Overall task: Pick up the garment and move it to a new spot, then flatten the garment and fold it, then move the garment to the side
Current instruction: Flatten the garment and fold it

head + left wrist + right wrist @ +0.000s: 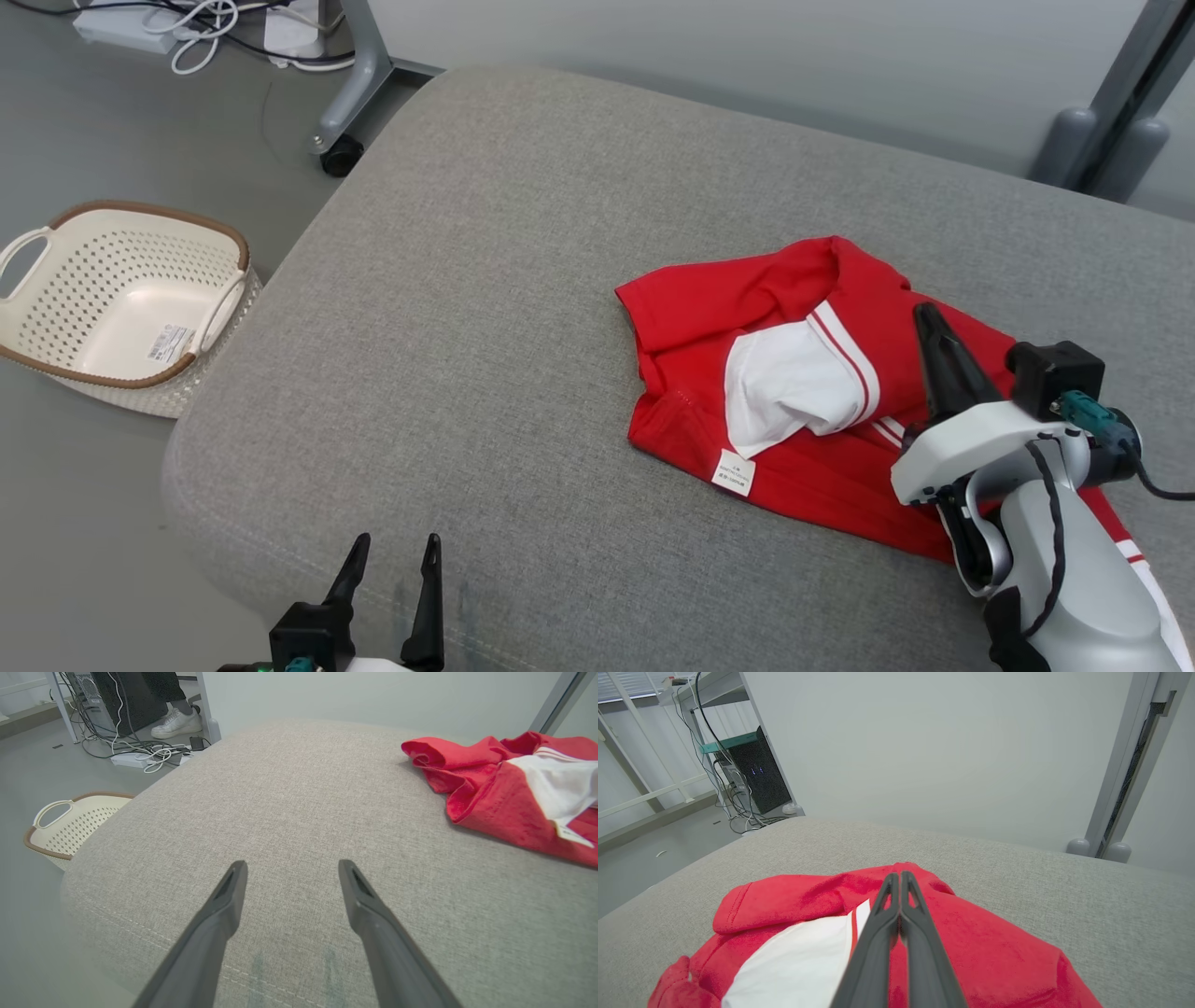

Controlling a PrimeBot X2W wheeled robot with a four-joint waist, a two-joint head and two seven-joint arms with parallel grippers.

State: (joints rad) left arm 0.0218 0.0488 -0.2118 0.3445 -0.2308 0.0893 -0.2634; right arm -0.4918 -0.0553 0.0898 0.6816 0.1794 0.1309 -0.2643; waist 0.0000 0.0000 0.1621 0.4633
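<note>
I expect the white panel (784, 381) to spread out as a sleeve when I flatten the garment, because a striped band (848, 360) joins the panel to red cloth.
The garment (691, 317) is red with a white panel, white stripes and a small label. It lies crumpled on the right half of the grey cushion (523, 280). My right gripper (924, 313) hovers over the garment's right part, fingers pressed together, with no cloth seen between them. The right wrist view has those shut fingertips (897, 875) over the far edge of the garment (994, 961). My left gripper (397, 541) is open above the bare cushion near its front edge, well left of the garment (481, 807). Its spread fingers (292, 865) hold nothing.
A cream perforated basket (121, 299) stands on the floor left of the cushion. Cables and a power strip (140, 23) lie at the back left beside a wheeled table leg (341, 154). A person's white shoe (175, 721) shows near a computer. Grey posts (1111, 121) rise behind the cushion's back edge.
</note>
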